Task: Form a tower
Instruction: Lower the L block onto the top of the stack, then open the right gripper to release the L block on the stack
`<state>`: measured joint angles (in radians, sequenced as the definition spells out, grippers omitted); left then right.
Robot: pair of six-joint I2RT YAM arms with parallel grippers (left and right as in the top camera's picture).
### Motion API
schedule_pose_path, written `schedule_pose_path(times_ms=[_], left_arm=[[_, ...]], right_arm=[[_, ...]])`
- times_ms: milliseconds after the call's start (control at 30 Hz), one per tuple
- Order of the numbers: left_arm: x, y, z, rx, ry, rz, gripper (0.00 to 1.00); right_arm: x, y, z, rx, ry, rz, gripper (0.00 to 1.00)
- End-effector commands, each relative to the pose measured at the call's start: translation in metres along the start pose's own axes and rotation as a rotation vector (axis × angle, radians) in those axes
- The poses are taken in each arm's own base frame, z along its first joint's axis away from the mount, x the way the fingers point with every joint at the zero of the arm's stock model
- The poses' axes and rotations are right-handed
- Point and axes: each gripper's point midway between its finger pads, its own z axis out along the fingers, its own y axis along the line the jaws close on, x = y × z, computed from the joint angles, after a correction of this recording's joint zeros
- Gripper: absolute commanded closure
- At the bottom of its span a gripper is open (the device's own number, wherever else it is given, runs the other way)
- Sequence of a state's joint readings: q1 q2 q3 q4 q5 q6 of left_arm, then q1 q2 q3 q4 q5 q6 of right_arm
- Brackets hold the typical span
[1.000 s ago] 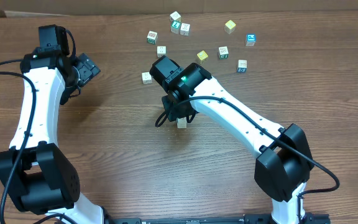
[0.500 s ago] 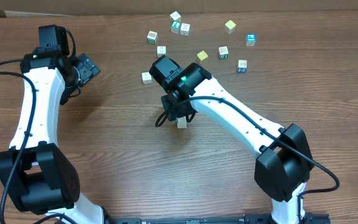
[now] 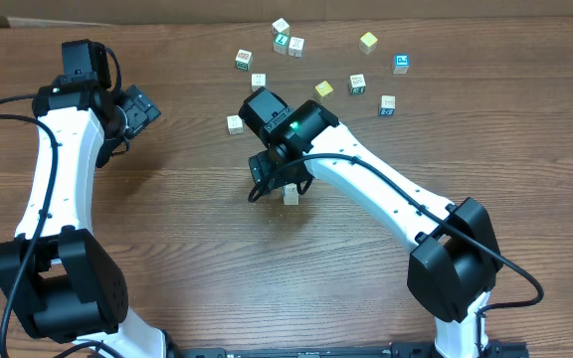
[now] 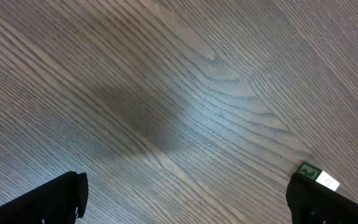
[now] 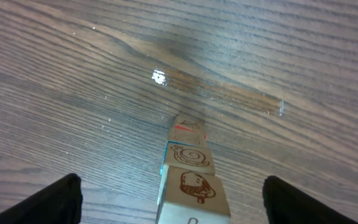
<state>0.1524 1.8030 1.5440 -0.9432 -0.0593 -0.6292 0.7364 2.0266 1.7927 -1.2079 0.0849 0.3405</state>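
Note:
The tower's cubes (image 5: pixel 196 185) sit slightly turned and stepped, so my right gripper should reach lower around the snail cube (image 5: pixel 189 156) and square the stack before adding another cube.
The tower (image 5: pixel 190 177) is a one-cube-wide stack of cream wooden cubes standing on the wooden table. Its side faces show a snail and an acorn drawing, and a blue edge runs down its left side. My right gripper (image 5: pixel 171 183) is open, with the top of the stack between its spread fingers (image 5: pixel 61 199) and a clear gap on each side. Overhead, the tower (image 3: pixel 290 197) peeks out just below the right gripper (image 3: pixel 281 179) near the table's middle. My left gripper (image 3: pixel 139 109) is open over bare wood at the far left, holding nothing.
Several loose letter cubes lie scattered at the back, among them one (image 3: pixel 234 123) by the right arm's wrist, a yellow one (image 3: pixel 323 89) and a blue-faced one (image 3: pixel 401 64). A green-faced cube (image 4: pixel 316 173) shows beside the left gripper's right finger.
My right gripper's jaws have spread apart and let go of the top cube of the tower. Neither arm has shifted otherwise.

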Motion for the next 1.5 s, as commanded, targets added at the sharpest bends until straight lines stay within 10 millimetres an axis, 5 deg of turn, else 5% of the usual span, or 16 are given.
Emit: schedule_pose_path(times_ms=[0,400,800,1467], left_arm=[[-0.004,-0.005,-0.002,0.01,-0.011,0.003,0.01],[-0.004,-0.005,-0.002,0.01,-0.011,0.003,0.0],[-0.004,-0.005,-0.002,0.01,-0.011,0.003,0.0],[-0.004,-0.005,-0.002,0.01,-0.011,0.003,0.0]], right_arm=[[0.001,-0.004,0.001,0.008,0.005,0.064,0.09],[0.015,-0.008,0.022,0.026,0.042,0.111,0.1],[0.01,-0.001,0.037,0.004,0.001,0.167,0.31],[0.018,-0.006,0.045,0.085,-0.026,0.249,0.34]])
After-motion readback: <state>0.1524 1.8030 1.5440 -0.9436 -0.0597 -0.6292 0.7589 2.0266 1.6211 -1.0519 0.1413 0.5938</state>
